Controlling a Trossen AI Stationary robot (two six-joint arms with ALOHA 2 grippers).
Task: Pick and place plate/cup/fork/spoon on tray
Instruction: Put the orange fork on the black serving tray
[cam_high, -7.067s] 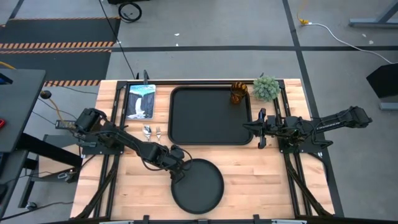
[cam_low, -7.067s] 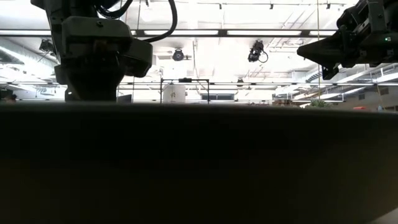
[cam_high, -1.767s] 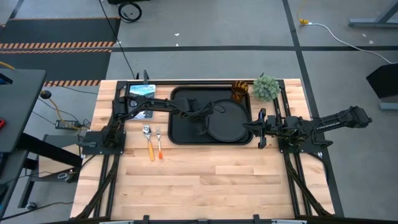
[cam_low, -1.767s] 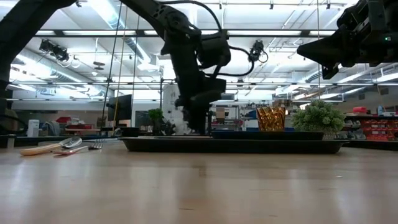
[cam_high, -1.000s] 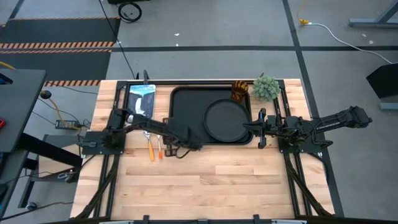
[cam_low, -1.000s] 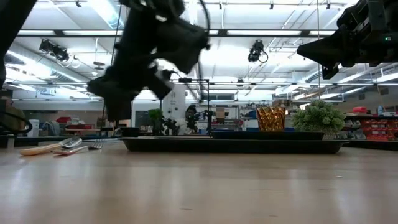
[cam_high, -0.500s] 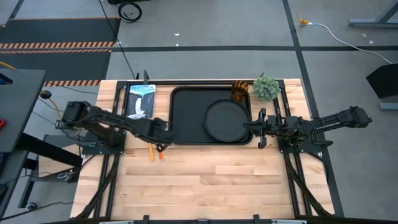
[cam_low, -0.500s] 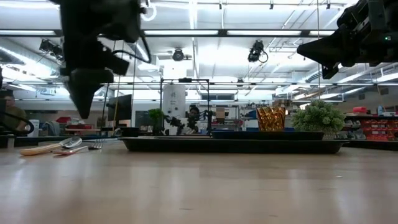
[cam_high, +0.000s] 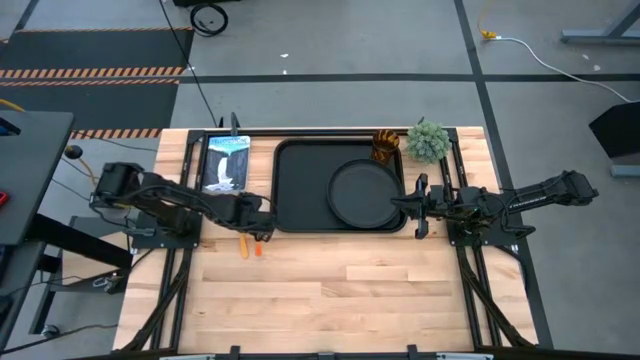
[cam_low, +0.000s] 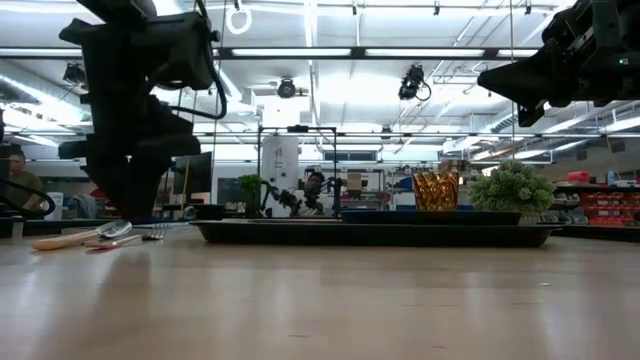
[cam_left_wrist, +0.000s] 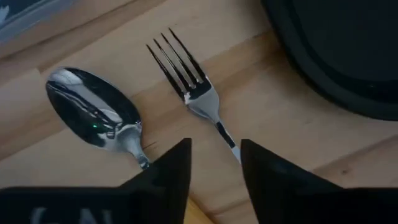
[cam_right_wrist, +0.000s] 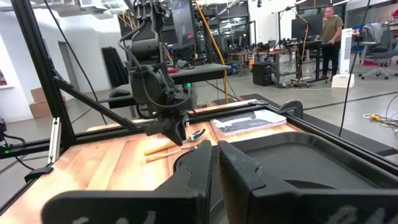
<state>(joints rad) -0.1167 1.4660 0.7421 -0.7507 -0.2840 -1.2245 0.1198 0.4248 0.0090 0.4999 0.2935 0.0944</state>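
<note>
The fork's handle (cam_left_wrist: 234, 151) lies at a slant under one finger of my left gripper, so I should center my left gripper in line with the fork's neck (cam_left_wrist: 218, 126) before I close it.
The black plate (cam_high: 365, 193) lies flat in the right half of the black tray (cam_high: 300, 190). The amber cup (cam_high: 385, 147) stands upright at the tray's far right corner. The spoon (cam_left_wrist: 93, 115) and fork (cam_left_wrist: 186, 71) lie side by side on the wood left of the tray, handles toward the near edge. My left gripper (cam_left_wrist: 214, 165) is open just above them, pointing down, its fingers on either side of the fork's neck (cam_left_wrist: 225, 134) without touching. My right gripper (cam_high: 418, 205) hangs shut and empty by the tray's right edge.
A small green plant (cam_high: 428, 140) stands right of the cup. A blue-and-white flat packet (cam_high: 226, 163) lies on the wood left of the tray, toward the far edge. The near half of the wooden table (cam_high: 350, 290) is bare wood. People stand in the room beyond.
My left gripper has gone from the tray's near edge toward the table's left edge, then come down over the fork and spoon. The plate has stayed in place on the tray.
</note>
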